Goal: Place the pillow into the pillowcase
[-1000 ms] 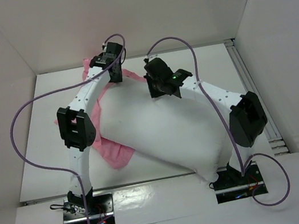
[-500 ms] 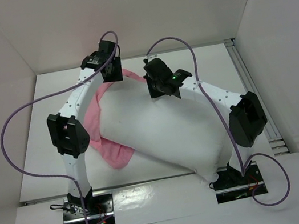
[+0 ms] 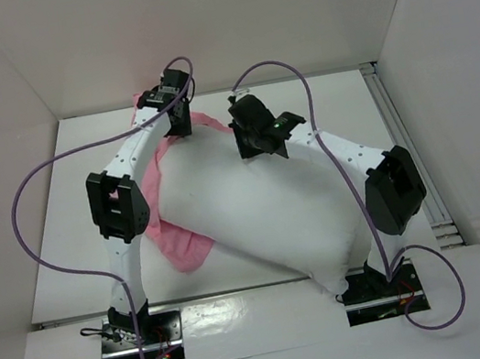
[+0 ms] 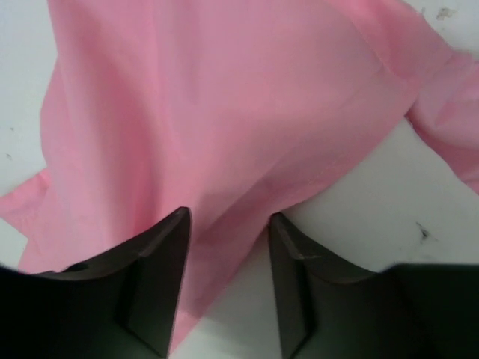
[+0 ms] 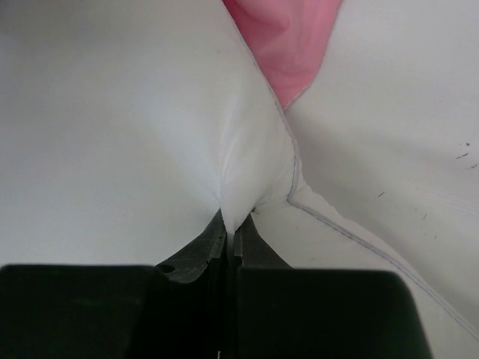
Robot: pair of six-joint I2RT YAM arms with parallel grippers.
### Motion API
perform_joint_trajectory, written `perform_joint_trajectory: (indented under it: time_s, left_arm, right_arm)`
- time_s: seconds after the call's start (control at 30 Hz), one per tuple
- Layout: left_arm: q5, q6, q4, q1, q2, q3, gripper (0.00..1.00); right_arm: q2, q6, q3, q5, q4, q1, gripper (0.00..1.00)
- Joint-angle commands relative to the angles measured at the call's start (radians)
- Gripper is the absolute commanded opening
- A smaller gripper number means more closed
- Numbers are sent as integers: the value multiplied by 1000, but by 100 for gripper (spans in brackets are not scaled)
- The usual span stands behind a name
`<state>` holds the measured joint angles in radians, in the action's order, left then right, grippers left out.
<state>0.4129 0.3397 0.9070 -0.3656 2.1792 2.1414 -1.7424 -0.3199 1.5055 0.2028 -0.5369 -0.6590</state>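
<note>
I should pinch the pillowcase fold (image 4: 233, 215) with my left gripper and pull it back over the pillow's corner, as the pillow's far end (image 3: 214, 147) lies uncovered over the pillowcase.
The white pillow (image 3: 264, 208) lies diagonally across the middle of the table. The pink pillowcase (image 3: 184, 245) is partly under it, showing at its left side and far end. My left gripper (image 3: 178, 127) is at the pillow's far left corner. In the left wrist view its jaws (image 4: 228, 224) are open, low over a fold of the pillowcase (image 4: 224, 112) that runs between the fingers. My right gripper (image 3: 247, 148) is at the pillow's far end. In the right wrist view it (image 5: 233, 233) is shut on a pinch of the pillow (image 5: 112, 149), with a pink pillowcase tip (image 5: 288, 37) just beyond.
White walls enclose the table (image 3: 328, 99) on the left, back and right. A metal rail (image 3: 398, 124) runs along the right edge. Purple cables loop above both arms. The pillow's near corner hangs over the table's front edge by the right arm's base.
My left arm swung left, then came back a little to the right. The pink fabric's far part is in about the same place. My right arm has barely moved.
</note>
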Motion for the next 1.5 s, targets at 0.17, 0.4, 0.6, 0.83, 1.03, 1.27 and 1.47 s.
perform_joint_trajectory:
  time_s: [0.17,0.4,0.6,0.83,1.03,1.27,1.47]
  left_arm:
    - [-37,-39,15,30,30,69,7]
    - [-46,-30,4,30,-27,60,0]
    - [-315,-10,-108,30,-217,-32,0]
    - [-678,148,-192,-67,-366,-110,0]
    - [-732,278,-235,-153,-398,-220,0]
    - [-536,349,-226,-91,-427,-431,0]
    - [-546,329,-226,-91,-351,-420,0]
  right_arm:
    - [-3,4,53,4,-6,-24,0]
    - [-3,4,62,13,-6,-33,0]
    - [6,-5,50,14,-6,-42,0]
    - [67,-36,-5,23,147,-51,0]
    - [178,-91,-117,104,401,-51,0]
    - [424,-182,-410,213,571,-62,0]
    - [413,-176,-311,158,254,-62,64]
